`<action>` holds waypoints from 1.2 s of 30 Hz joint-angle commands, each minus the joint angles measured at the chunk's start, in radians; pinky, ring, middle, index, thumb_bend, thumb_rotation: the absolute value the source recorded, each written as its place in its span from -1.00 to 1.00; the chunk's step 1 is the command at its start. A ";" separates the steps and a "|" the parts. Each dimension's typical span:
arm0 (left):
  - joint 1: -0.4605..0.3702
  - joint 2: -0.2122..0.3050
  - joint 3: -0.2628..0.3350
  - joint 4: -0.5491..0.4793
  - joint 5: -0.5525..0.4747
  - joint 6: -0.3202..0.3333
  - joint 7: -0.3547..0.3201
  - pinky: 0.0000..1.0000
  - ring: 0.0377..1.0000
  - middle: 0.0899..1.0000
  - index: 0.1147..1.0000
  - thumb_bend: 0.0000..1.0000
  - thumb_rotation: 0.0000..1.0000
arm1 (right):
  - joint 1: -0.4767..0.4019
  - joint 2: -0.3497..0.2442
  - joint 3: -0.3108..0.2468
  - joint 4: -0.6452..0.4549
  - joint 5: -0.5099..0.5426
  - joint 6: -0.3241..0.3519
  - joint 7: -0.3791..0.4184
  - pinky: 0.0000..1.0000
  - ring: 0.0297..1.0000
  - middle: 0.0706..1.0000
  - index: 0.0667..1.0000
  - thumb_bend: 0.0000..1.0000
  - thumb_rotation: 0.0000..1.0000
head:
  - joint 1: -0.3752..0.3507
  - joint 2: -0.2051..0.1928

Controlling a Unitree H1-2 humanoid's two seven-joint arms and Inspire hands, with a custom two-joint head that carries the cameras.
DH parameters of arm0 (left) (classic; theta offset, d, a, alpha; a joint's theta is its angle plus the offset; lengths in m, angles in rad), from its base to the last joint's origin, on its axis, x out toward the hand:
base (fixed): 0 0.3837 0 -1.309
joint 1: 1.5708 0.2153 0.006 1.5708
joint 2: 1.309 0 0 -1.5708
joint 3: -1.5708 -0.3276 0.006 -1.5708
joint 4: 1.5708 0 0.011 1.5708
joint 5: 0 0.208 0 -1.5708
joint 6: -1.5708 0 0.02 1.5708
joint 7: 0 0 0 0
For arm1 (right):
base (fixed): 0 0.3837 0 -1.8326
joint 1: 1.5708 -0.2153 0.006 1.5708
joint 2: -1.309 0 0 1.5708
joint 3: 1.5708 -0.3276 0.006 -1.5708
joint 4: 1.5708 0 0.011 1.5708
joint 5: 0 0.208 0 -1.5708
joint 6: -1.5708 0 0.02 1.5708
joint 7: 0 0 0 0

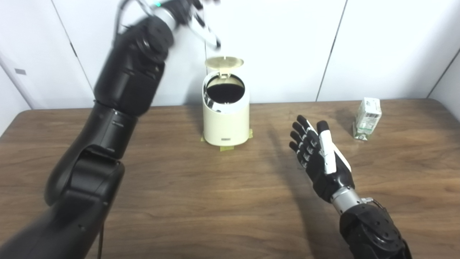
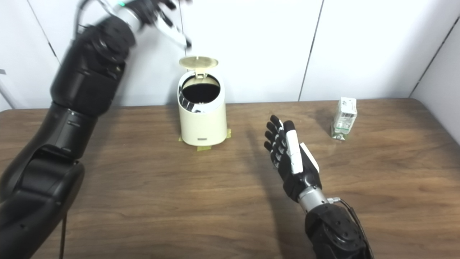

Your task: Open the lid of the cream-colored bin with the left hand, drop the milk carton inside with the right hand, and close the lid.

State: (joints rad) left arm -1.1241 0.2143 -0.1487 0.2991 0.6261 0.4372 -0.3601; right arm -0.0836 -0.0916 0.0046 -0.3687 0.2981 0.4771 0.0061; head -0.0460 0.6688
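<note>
My gripper will drop the milk carton (image 1: 367, 118) into the cream-colored bin (image 1: 226, 124). The carton looks tall against the bin, so the carton's top should still show inside the bin's opening.
The cream-colored bin (image 1: 225, 124) stands on the wooden table near the back wall, its lid (image 1: 224, 62) tipped up and the dark opening showing. My left hand (image 1: 196, 18) is raised high above and just left of the lid, blurred, fingers spread, holding nothing. The milk carton (image 1: 367, 118) stands upright at the back right of the table. My right hand (image 1: 318, 153) hovers open over the table between bin and carton, fingers straight, about a hand's length left of and nearer than the carton.
Yellow tape patches (image 1: 227, 148) mark the bin's base. White wall panels (image 1: 287, 43) rise right behind the table's far edge. My left arm (image 1: 118, 100) crosses the left part of the view.
</note>
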 commanded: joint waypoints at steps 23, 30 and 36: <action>0.590 -0.195 0.346 -0.482 -0.478 0.029 0.118 0.84 0.88 0.90 0.86 0.07 0.99 | -0.029 0.023 -0.066 -0.060 -0.028 -0.032 -0.020 0.74 0.89 0.94 0.93 0.32 1.00 | -0.010 0.008; 0.717 -0.220 0.323 -0.529 -0.556 -0.039 0.187 0.90 0.92 0.93 0.93 0.17 1.00 | -0.030 -0.025 -0.122 -0.044 -0.058 -0.084 -0.011 0.75 0.90 0.96 0.96 0.24 0.04 | -0.102 0.015; 0.781 -0.200 0.316 -0.519 -0.597 -0.112 0.226 0.91 0.90 0.91 0.90 0.09 1.00 | -0.033 -0.118 -0.151 -0.052 -0.117 -0.096 0.002 0.64 0.85 0.94 0.94 0.42 -0.45 | -0.268 0.006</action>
State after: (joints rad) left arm -0.3128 0.0044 0.1719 -0.2000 0.0481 0.3772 -0.1495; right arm -0.0848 -0.1885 -0.1353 -0.3843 0.1986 0.4228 -0.0041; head -0.3127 0.6735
